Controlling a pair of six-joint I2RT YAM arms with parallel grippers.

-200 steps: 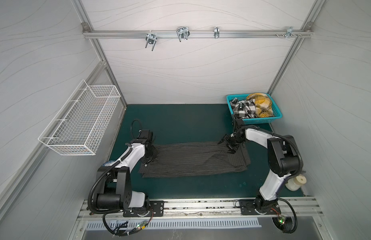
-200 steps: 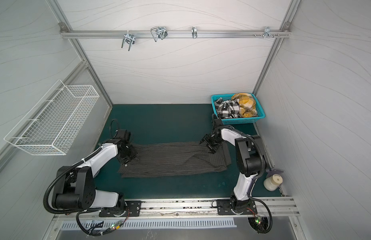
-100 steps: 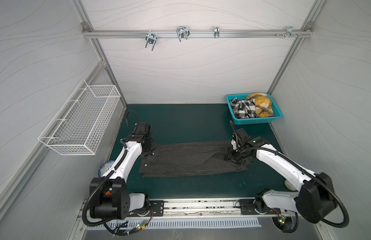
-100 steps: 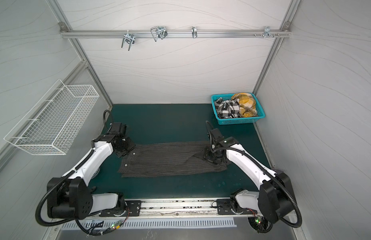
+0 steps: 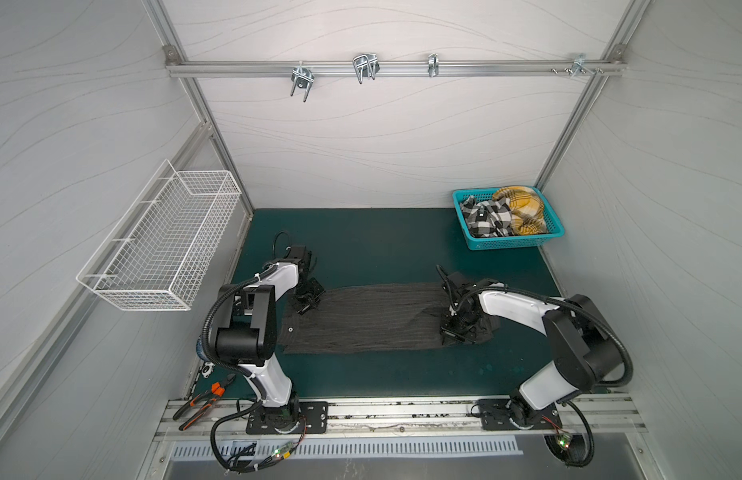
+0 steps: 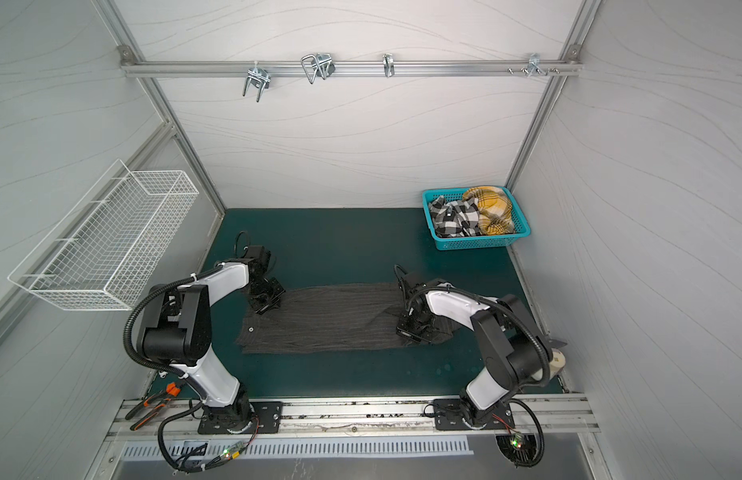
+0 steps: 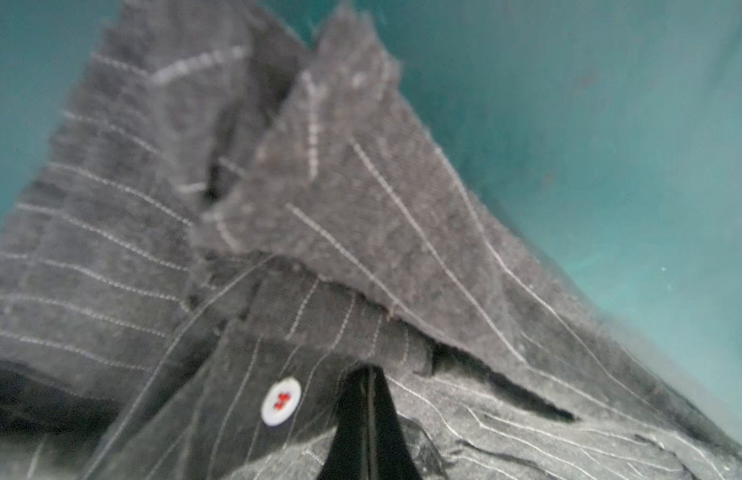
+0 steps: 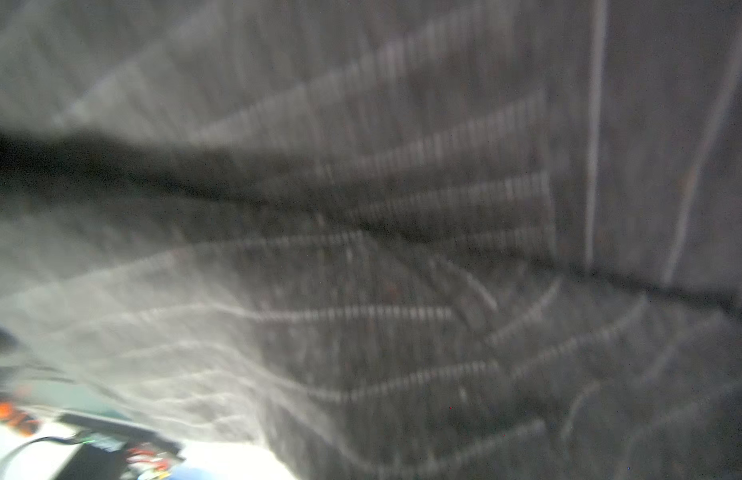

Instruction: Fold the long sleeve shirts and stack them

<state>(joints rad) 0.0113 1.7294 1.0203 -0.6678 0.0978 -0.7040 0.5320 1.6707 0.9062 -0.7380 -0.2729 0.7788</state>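
With the charcoal shirt lying across the mat [image 5: 371, 318], my left gripper next swings its buttoned end [image 5: 292, 333] nearer while my right gripper takes the bunched end outward to the far side.
A charcoal pinstriped shirt [image 5: 373, 320] [image 6: 331, 320] lies folded into a long strip across the green mat. My left gripper [image 5: 304, 306] [image 6: 264, 307] sits on its left end. In the left wrist view the black fingers [image 7: 369, 399] are pressed together, pinching a fold of that shirt [image 7: 361, 232] beside a pale button [image 7: 281, 401]. My right gripper [image 5: 455, 334] [image 6: 410, 334] rests on the bunched right end. Blurred striped cloth [image 8: 402, 249] fills the right wrist view and hides the jaws. The black-and-white plaid shirt [image 5: 487, 218] and yellow plaid shirt [image 5: 523, 208] lie crumpled in a basket.
The teal plastic basket [image 5: 510, 245] [image 6: 477, 245] stands at the back right corner of the mat. A white wire basket [image 5: 161, 245] hangs on the left wall. Orange-handled pliers [image 5: 203, 401] lie by the left arm's base. A pale roll [image 6: 556, 361] sits behind the right arm.
The left gripper has closed on the shirt's left end. The right gripper has moved from the far right corner toward the near right end, and the right arm's elbow has swung.
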